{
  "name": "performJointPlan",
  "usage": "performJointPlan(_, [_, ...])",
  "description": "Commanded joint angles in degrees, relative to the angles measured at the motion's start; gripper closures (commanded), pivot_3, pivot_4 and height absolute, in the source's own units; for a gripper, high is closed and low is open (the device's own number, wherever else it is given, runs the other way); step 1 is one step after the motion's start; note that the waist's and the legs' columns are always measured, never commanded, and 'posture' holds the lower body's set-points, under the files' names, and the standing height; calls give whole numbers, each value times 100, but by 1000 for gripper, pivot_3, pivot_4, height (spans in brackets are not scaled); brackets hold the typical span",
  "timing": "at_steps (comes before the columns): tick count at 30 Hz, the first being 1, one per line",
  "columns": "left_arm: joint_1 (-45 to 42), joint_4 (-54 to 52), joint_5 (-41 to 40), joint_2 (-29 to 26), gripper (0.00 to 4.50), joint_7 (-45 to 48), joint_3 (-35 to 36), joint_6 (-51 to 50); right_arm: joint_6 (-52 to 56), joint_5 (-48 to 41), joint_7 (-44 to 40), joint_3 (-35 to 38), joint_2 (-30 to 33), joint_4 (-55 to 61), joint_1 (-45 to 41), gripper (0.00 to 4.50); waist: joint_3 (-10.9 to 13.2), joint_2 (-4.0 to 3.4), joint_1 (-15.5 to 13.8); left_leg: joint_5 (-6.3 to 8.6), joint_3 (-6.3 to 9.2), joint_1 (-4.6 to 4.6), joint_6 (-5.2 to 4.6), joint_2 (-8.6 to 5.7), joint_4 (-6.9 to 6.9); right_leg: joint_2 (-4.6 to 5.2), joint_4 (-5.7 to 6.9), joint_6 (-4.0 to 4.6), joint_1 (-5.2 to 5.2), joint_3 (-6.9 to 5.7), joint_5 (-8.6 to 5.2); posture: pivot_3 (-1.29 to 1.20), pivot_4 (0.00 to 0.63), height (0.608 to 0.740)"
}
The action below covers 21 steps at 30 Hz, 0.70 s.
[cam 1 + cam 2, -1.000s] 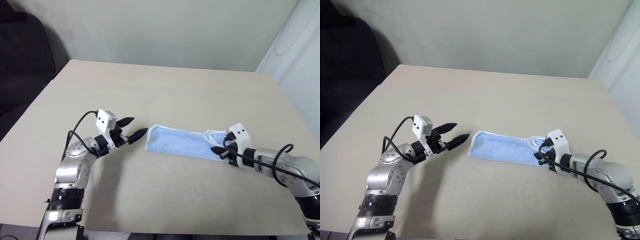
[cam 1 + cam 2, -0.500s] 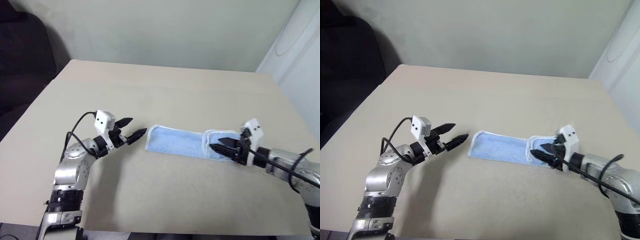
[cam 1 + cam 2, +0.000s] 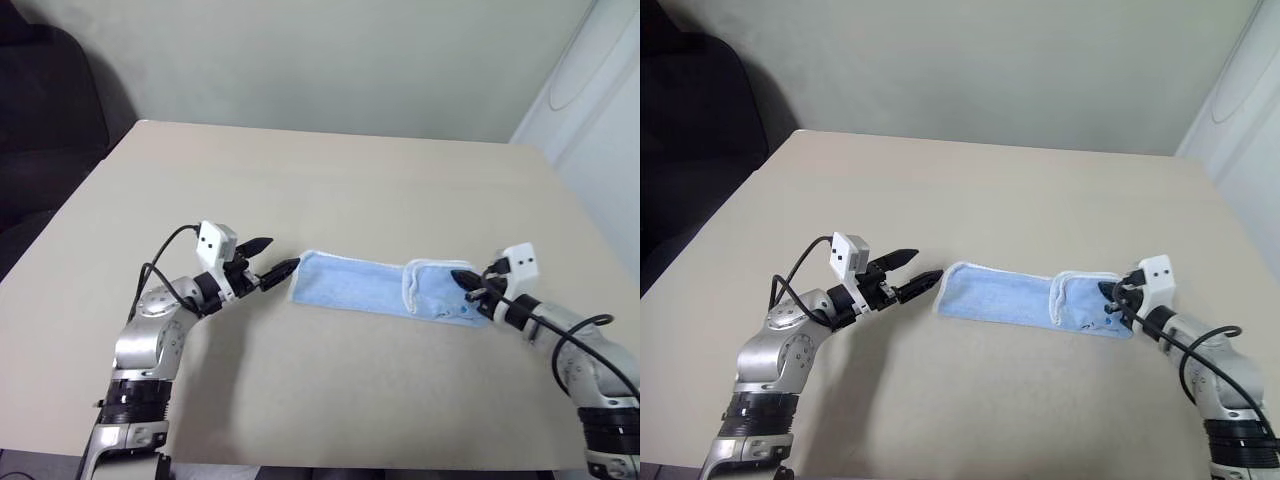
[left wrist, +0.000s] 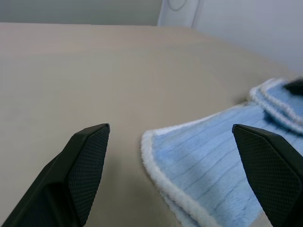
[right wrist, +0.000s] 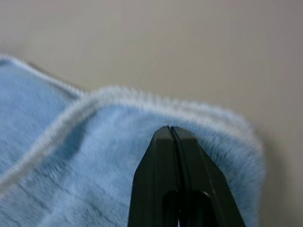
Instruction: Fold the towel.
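Observation:
The towel's flap (image 3: pixel 437 289) is under my right gripper, at the spot where the towel's flat end (image 3: pixel 312 277) must land. My right gripper should lift out of the way before my left gripper folds that end over.
The towel (image 3: pixel 370 287) is a light-blue cloth with white edging, lying flat as a long strip on the table (image 3: pixel 330 180). Its right end is folded back over itself into a short flap (image 3: pixel 432 290). My left gripper (image 3: pixel 280 255) is open, level and just off the towel's left end; in the left wrist view its fingers (image 4: pixel 87 151) straddle that white-edged corner (image 4: pixel 213 156) without touching. My right gripper (image 3: pixel 462 277) is shut at the right end. In the right wrist view its closed tips (image 5: pixel 170 128) rest over the towel (image 5: pixel 85 165) with no cloth between them.
The beige table has bare surface all around the towel. A dark chair (image 3: pixel 40 110) stands past the table's far left corner. A white panel (image 3: pixel 590 100) runs along the right side.
The right gripper opened over the towel's right end, drew back to the right and shut with nothing in it. The right end now lies as a flat flap. The left gripper stayed put.

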<state>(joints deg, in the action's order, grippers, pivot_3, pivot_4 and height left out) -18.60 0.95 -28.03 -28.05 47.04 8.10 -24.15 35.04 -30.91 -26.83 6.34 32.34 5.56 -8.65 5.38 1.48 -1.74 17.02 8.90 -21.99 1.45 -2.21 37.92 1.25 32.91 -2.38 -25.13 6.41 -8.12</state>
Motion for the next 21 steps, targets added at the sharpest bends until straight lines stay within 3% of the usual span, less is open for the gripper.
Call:
performJointPlan(1, [197,-555,-321,-23,0,-158,204,-336,-432,474,-161,-278,-201,-576,120,4485,-1,0,3,0,0,2,0,0,1,0,1,0,2,0,0,0,150,740])
performJointPlan(6, [631,-1124,-734,-22,0,-496,411,-890,-732,668,-155,-245,-411,-729,139,4485,-9,12,21,6,0,20,7,2,2,-2,0,-5,17,0,-4,0,150,740])
performJointPlan(13, [1328,-1982,-1370,44,0,-1347,837,-1803,-682,105,-227,424,-392,394,145,4485,13,-10,20,10,-1,7,9,-2,5,0,-5,-14,8,4,-17,0,150,740])
performJointPlan(21, [1286,-2232,-3390,661,0,-3033,1400,-3460,-468,-304,-161,814,-328,922,-413,4485,19,-14,16,12,-3,12,14,0,3,-2,-2,-14,11,2,-16,0,150,740])
